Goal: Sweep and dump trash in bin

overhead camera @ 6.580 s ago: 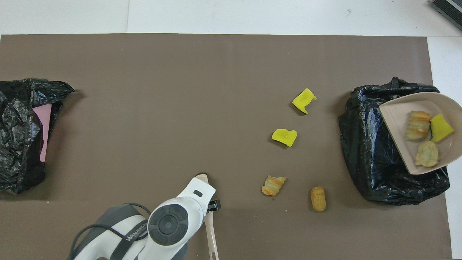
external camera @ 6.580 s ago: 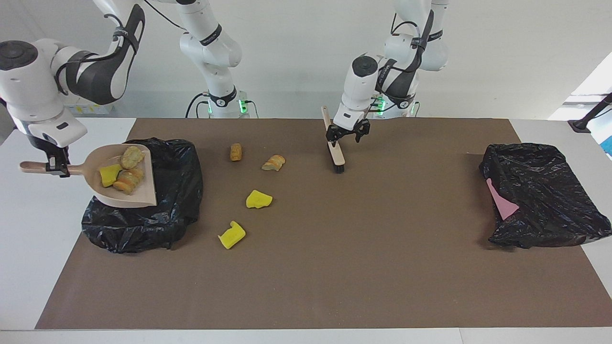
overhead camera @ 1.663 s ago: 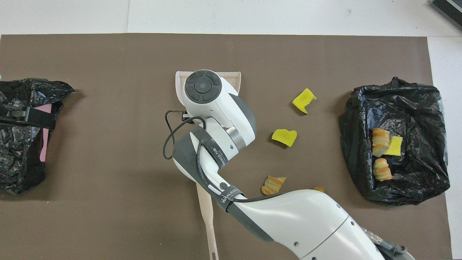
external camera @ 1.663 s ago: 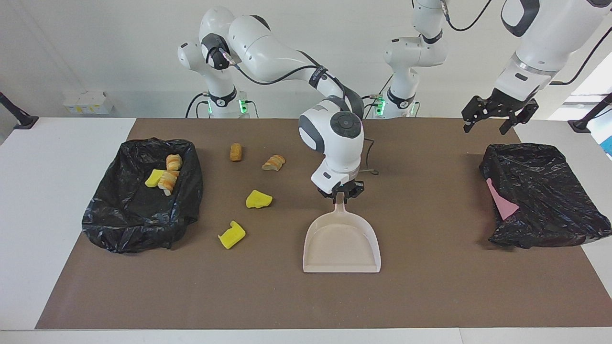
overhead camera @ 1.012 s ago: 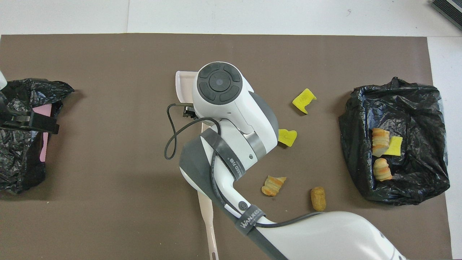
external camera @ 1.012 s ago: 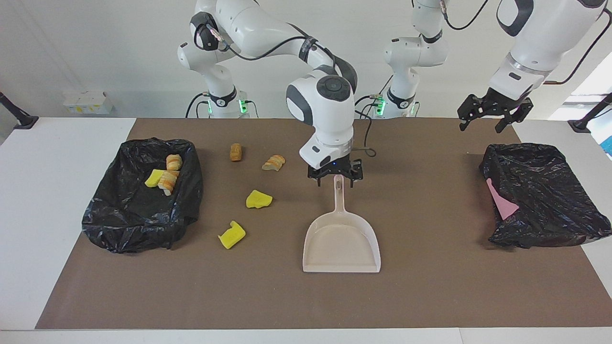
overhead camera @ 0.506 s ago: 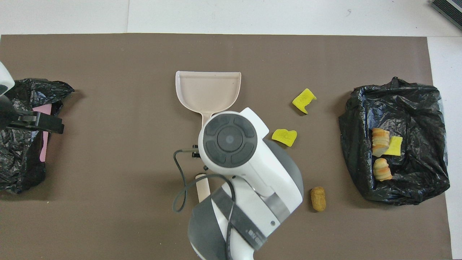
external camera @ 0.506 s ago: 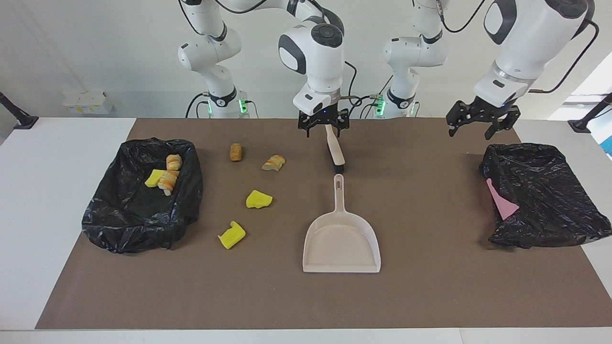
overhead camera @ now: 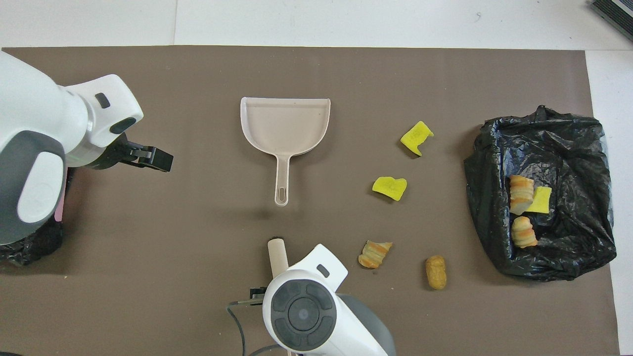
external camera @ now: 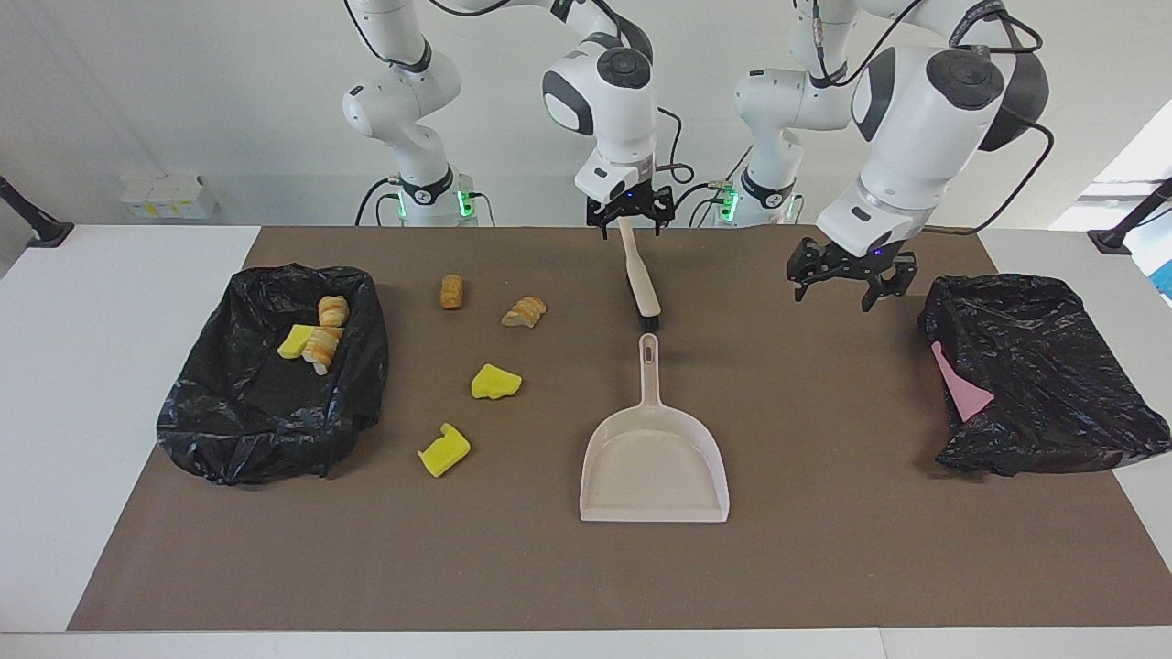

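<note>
The brush's head (external camera: 649,323) points toward the dustpan and its handle end (external camera: 628,235) is between my open fingers, so my right gripper should keep going down and close there.
Two yellow wedges (external camera: 495,382) (external camera: 444,449) and two tan bread lumps (external camera: 451,291) (external camera: 524,311) of trash lie on the brown mat. Three more pieces (external camera: 316,339) sit in the black-lined bin (external camera: 256,439) at the right arm's end. The beige dustpan (external camera: 654,458) lies flat and empty at mid-table, with its handle toward the robots. The brush (external camera: 641,284) lies just nearer the robots. My right gripper (external camera: 630,218) hangs open over the brush's handle end. My left gripper (external camera: 851,279) hangs open and empty over the mat, beside the second bin.
A second black-lined bin (external camera: 1035,384) at the left arm's end shows its pink side wall where the liner gapes (external camera: 957,389). In the overhead view the left arm covers most of it. White tabletop borders the mat at both ends.
My right gripper has let go of the dustpan's handle and drawn back toward the robots, over the brush. My left gripper has come down from above the second bin toward the middle.
</note>
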Available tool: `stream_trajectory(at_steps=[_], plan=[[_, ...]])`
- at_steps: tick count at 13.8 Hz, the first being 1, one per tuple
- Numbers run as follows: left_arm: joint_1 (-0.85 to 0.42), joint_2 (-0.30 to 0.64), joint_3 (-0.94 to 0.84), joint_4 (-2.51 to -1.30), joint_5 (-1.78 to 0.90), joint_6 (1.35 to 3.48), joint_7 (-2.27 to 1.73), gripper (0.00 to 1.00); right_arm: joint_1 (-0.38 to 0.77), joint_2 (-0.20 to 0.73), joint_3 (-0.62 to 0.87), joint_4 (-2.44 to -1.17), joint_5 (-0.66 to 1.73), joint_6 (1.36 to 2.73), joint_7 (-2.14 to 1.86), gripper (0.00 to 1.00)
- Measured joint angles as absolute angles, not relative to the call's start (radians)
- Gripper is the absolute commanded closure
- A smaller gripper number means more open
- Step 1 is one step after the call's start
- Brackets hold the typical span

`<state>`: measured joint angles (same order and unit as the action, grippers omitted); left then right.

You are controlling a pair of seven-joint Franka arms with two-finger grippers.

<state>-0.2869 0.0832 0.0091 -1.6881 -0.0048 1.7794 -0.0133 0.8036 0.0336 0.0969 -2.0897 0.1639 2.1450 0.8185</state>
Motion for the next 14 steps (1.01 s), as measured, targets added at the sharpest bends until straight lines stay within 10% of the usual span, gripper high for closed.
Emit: stream_trajectory(at_steps=[10,14], plan=[[-0.424,0.313,-0.008,-1.618,-0.007,1.956,-0.18,0.0,0.923,0.04,0.096,-2.302,0.166,2.373,0.855,0.0],[-0.462,0.317,-0.017,-1.606,-0.03,2.017,-0.237,0.0,0.923,0.037,0.096,-2.304,0.166,2.373,0.855,0.38]])
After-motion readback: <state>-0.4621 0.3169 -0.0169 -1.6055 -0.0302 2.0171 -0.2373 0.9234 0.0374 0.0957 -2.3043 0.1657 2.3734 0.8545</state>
